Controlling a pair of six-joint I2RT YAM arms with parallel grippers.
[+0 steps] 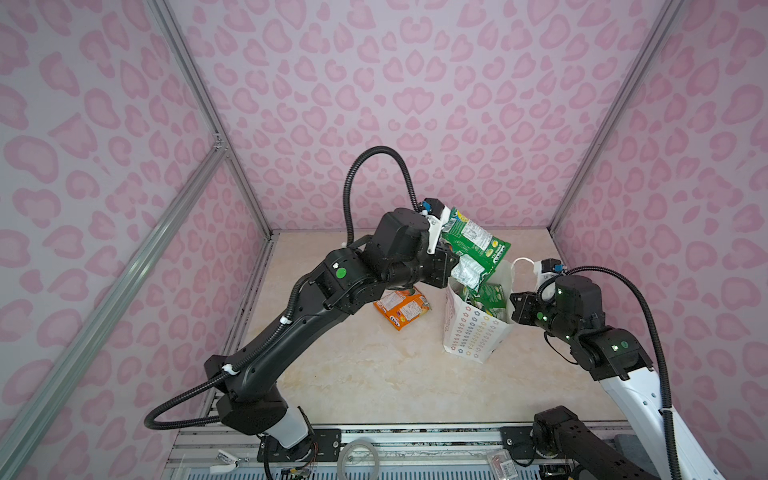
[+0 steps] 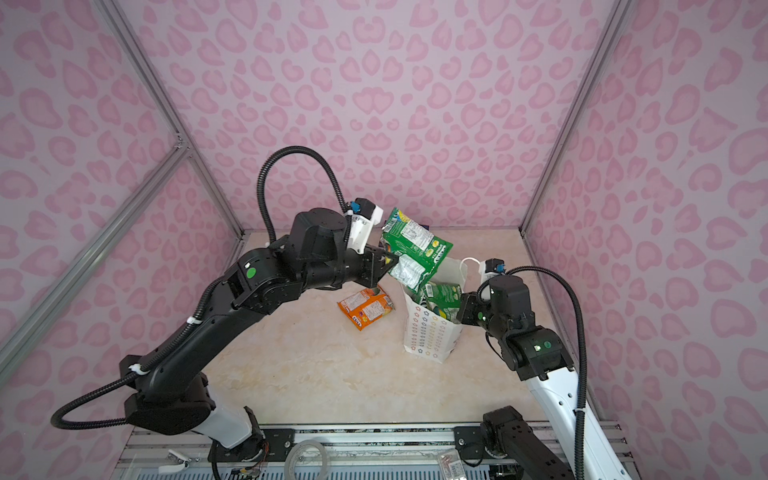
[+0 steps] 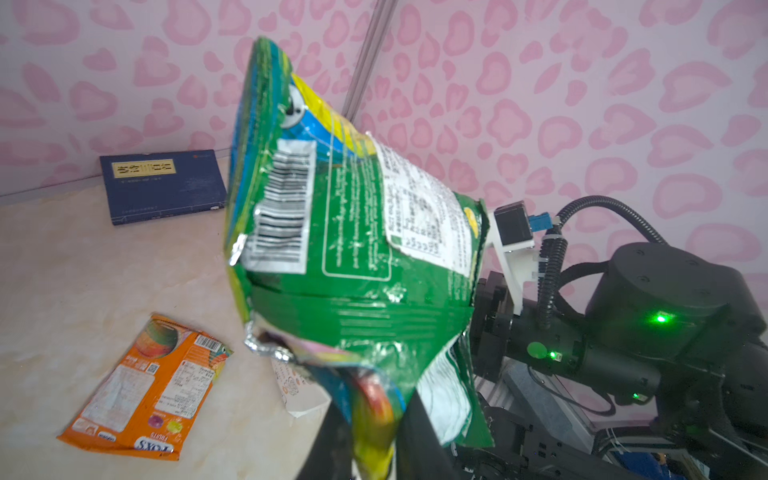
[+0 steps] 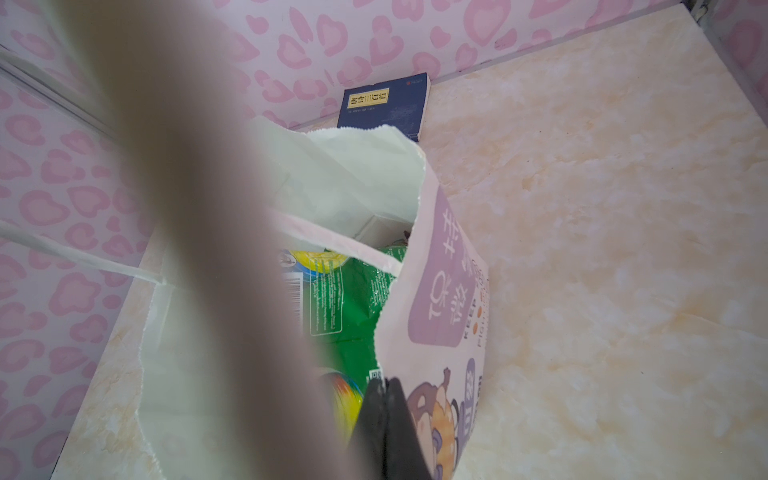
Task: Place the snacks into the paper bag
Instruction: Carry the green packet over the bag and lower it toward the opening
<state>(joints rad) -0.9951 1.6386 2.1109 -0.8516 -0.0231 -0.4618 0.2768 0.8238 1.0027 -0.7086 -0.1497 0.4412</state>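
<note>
The paper bag's opening (image 1: 497,286) is held open by my right gripper below the green pouch (image 1: 475,244), so my left gripper should keep going in and down until the pouch is inside.
My left gripper (image 1: 452,266) (image 2: 388,266) (image 3: 374,436) is shut on the edge of a single green snack pouch (image 1: 473,239) (image 2: 415,241) (image 3: 353,249), which hangs tilted just above the open mouth of the white paper bag (image 1: 473,332) (image 2: 430,332). More green pouches (image 1: 492,297) (image 4: 357,299) stand inside the bag. At the bag's right rim my right gripper (image 1: 517,309) (image 2: 463,309) (image 4: 384,399) is shut on the paper wall (image 4: 440,291). An orange pouch (image 1: 401,309) (image 2: 365,307) (image 3: 141,386) lies flat on the table, left of the bag under the left arm.
A dark blue book (image 3: 162,185) (image 4: 384,106) lies against the back wall behind the bag. Pink patterned walls close off three sides. A tape roll (image 1: 359,457) sits on the front rail. A blurred pale strip (image 4: 187,249) covers much of the right wrist view.
</note>
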